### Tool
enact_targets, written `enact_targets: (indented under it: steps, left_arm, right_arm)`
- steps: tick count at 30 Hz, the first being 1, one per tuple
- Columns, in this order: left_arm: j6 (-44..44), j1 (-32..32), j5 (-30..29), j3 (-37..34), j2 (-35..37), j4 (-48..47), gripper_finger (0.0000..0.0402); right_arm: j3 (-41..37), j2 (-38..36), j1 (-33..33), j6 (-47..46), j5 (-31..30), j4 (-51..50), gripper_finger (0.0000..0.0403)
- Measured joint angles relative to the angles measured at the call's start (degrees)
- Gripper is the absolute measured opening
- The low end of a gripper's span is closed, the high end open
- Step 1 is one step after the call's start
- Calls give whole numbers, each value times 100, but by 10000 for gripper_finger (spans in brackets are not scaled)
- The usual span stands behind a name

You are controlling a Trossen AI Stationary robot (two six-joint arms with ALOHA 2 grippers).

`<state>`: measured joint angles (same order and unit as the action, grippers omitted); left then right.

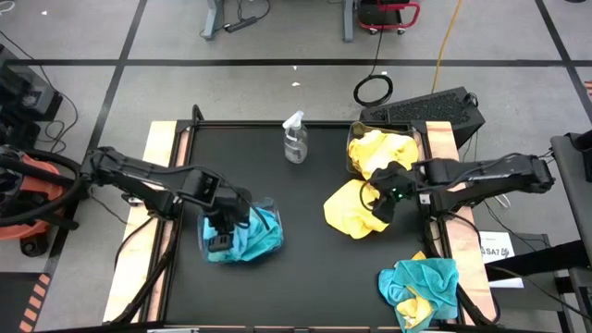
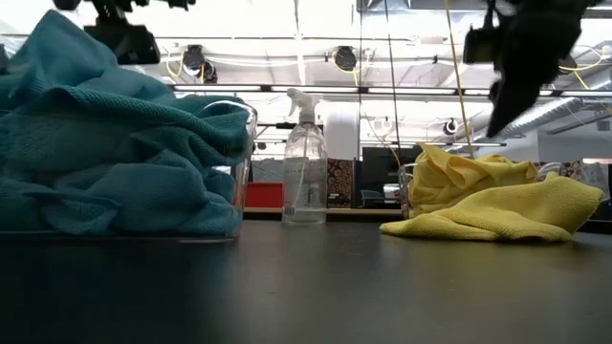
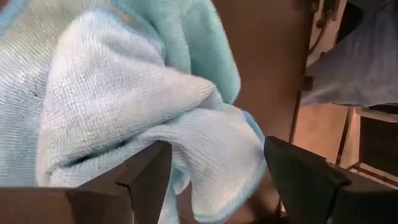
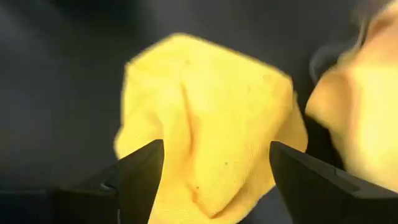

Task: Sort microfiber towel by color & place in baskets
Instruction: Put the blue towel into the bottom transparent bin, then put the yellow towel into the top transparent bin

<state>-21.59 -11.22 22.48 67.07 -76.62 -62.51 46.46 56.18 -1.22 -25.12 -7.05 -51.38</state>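
Observation:
The yellow towel [image 1: 346, 211] should come away by itself when I lift it, because a dark gap [image 4: 318, 142] lies between the yellow towel and the heaped basket.
Teal towels [image 1: 254, 231] fill a clear basket [image 2: 244, 143] on the table's left side. My left gripper [image 1: 220, 236] hovers open just over them, and a pale teal fold [image 3: 124, 106] lies beneath its fingers. Yellow towels [image 1: 384, 148] are heaped in the second basket [image 1: 353, 153] at the far right. One yellow towel [image 1: 347, 211] lies crumpled on the table against that basket's near side. My right gripper [image 1: 381, 199] hangs open above its right part [image 4: 205, 124], raised clear of it [image 2: 499, 110].
A clear spray bottle [image 1: 294, 139] stands at the far middle of the black mat. A mixed heap of teal and yellow towels [image 1: 421, 289] lies at the near right corner. Bare mat [image 1: 305, 268] stretches between the two baskets and toward the near edge.

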Motion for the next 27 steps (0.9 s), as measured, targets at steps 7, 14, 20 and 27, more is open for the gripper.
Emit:
enact_targets:
  steps: [7,14,20,27]
  left_arm:
    - [2,0,-46,142,2,-771,263]
    - [-16,0,108,143,47,-866,263]
    - [-12,0,102,356,70,-696,263]
    - [181,0,-446,1081,70,-684,263]
  right_arm:
    - [-963,2,13,-448,239,896,288]
    - [-1468,0,11,-436,277,1951,288]
    - [-1631,348,11,-265,252,2598,288]
    - [-1631,1360,11,-214,237,2760,288]
